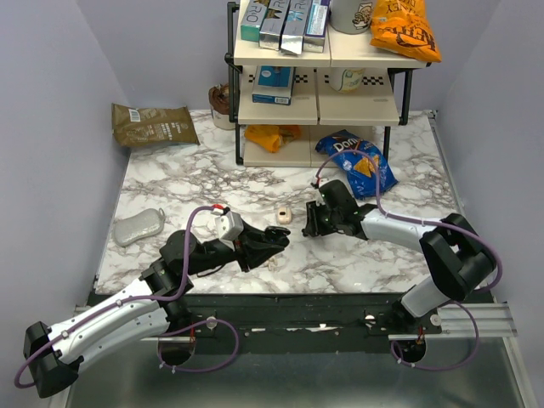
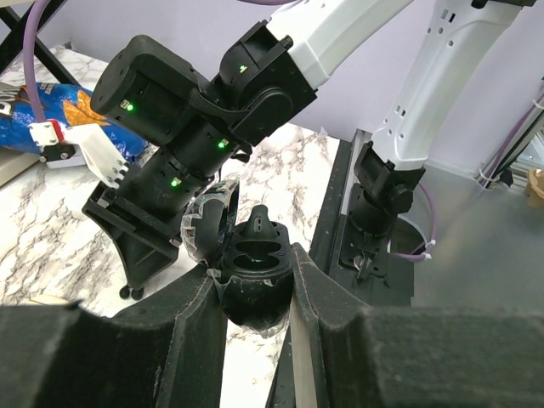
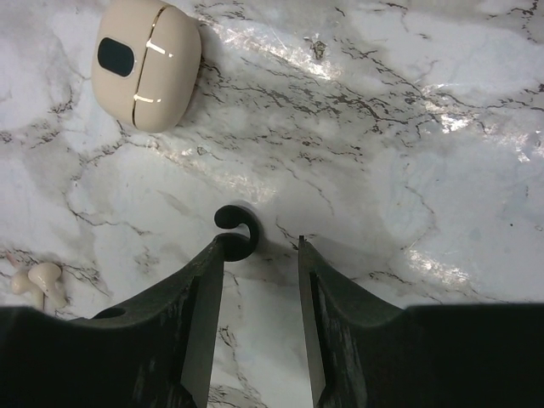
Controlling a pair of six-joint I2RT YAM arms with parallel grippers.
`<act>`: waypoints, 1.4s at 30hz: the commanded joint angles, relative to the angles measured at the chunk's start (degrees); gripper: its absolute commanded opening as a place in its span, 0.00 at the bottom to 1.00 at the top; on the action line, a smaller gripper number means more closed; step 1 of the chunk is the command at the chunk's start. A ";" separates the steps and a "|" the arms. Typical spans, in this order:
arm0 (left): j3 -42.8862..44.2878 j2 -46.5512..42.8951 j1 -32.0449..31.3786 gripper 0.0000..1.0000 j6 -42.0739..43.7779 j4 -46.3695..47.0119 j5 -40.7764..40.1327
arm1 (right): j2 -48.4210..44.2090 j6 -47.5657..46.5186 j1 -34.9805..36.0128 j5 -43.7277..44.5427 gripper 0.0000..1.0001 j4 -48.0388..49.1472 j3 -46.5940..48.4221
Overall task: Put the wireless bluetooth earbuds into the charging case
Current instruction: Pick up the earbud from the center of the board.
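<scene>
The black earbud is resting against my right gripper's fingertip, away from the middle of its fingertips. I need to put the open fingers on both sides of the earbud and pinch it before I lift.
My left gripper is shut on an open black case with two sockets. A black earbud stands at the case's far end, and its lid is tipped back. My right gripper is open, low over the marble. A black earbud with a curled hook lies on the table, touching its left fingertip. The beige charging case lies closed between the two grippers. A cream-white pair of earbuds lies at the left of the right wrist view.
A shelf rack with boxes and snacks stands at the back. A blue chip bag lies behind the right arm, and a brown bag at the back left. A grey pouch lies at the left. The table's near edge runs below both grippers.
</scene>
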 commanded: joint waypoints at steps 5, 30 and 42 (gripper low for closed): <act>-0.61 -0.03 -0.42 0.00 0.05 0.69 -0.72 | 2.33 -0.57 0.01 -2.27 0.49 0.68 -0.41; -0.96 -0.38 -0.69 0.00 -0.39 0.96 -0.81 | 3.47 -0.92 0.18 -3.85 0.09 1.56 0.99; -0.87 -0.56 -0.78 0.00 -0.21 0.60 -1.33 | -9.16 -2.23 0.18 -3.58 0.01 0.34 -1.38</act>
